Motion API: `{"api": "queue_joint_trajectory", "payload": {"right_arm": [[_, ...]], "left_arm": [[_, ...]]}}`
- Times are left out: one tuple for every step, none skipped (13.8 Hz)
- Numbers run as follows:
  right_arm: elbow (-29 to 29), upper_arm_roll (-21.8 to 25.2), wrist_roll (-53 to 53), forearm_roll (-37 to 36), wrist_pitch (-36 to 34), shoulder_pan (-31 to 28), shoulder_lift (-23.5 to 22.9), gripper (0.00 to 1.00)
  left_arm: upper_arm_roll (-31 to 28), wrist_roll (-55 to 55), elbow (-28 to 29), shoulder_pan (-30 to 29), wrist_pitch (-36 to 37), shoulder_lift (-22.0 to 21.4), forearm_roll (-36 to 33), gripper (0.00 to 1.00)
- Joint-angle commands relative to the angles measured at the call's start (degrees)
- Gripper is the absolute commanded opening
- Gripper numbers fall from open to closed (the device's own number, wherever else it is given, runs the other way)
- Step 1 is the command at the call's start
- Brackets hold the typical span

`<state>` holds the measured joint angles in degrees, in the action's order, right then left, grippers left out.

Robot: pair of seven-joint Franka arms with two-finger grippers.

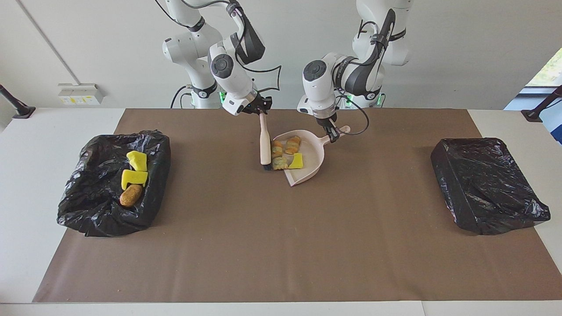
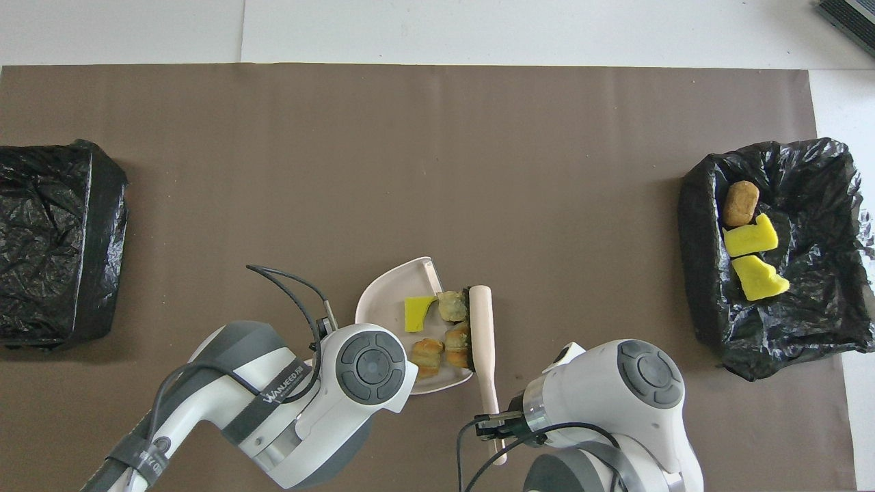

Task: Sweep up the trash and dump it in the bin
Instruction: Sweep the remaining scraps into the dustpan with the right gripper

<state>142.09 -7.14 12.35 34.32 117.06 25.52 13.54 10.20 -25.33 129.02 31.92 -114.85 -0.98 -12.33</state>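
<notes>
The greenish chunk (image 2: 451,306) and an orange-brown piece lie just inside the dustpan's opening, so my right gripper should tilt the brush and push them deeper (image 2: 424,331) before dumping.
My right gripper (image 1: 262,112) is shut on the top of a pale brush (image 1: 264,145), whose dark bristles (image 1: 266,166) rest against the mouth of the pink dustpan (image 1: 312,163). The dustpan's handle (image 1: 340,131) is held by my left gripper (image 1: 333,136), which is shut on it. Several lumps of trash lie in the pan: a yellow bit (image 1: 297,161), a greenish chunk (image 1: 279,163) and two orange-brown pieces (image 1: 293,144). From overhead the brush (image 2: 484,328) lies along the pan's (image 2: 389,301) open edge. My left wrist hides that gripper there.
An open black-lined bin (image 1: 88,206) at the right arm's end holds two yellow bits (image 1: 136,160) and a brown lump (image 1: 131,195). A second black bin (image 1: 487,184) sits at the left arm's end. Brown mat (image 1: 281,245) covers the table.
</notes>
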Motion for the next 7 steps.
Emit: {"api": "queue_joint_trajectory", "payload": {"right_arm": [[-1.72,-0.33,0.39,4.53,1.94,1.46,-0.88,0.00],[-1.81,-0.33,0.04,4.44,1.68,1.37,-0.97,0.00],[-2.51,-0.33,-0.13,4.01,1.68,1.37,-1.32,0.00],[-4.08,-0.24,0.04,2.44,0.90,1.46,-1.50,0.00],[-5.75,0.11,0.04,-1.93,-2.50,0.68,-1.50,0.00],[-7.86,0.28,-0.22,-7.37,-7.15,-0.46,-1.50,0.00],[-9.01,-0.06,0.65,-12.56,-10.50,-2.30,-1.41,0.00]], "left_arm": [[-0.71,1.25,1.85,0.60,-1.60,-1.57,-0.51,0.00],[-0.71,1.25,1.85,0.60,-1.60,-1.57,-0.59,0.00],[-0.71,1.25,1.85,0.60,-1.78,-1.57,-0.59,0.00],[-0.71,1.25,1.85,0.60,-2.04,-1.49,-0.51,0.00],[-0.71,1.25,1.85,0.52,-2.13,-1.49,-0.51,0.00],[-0.71,1.25,1.85,0.52,-2.13,-1.49,-0.51,0.00],[-0.71,1.25,1.85,0.52,-2.30,-1.49,-0.59,0.00]]}}
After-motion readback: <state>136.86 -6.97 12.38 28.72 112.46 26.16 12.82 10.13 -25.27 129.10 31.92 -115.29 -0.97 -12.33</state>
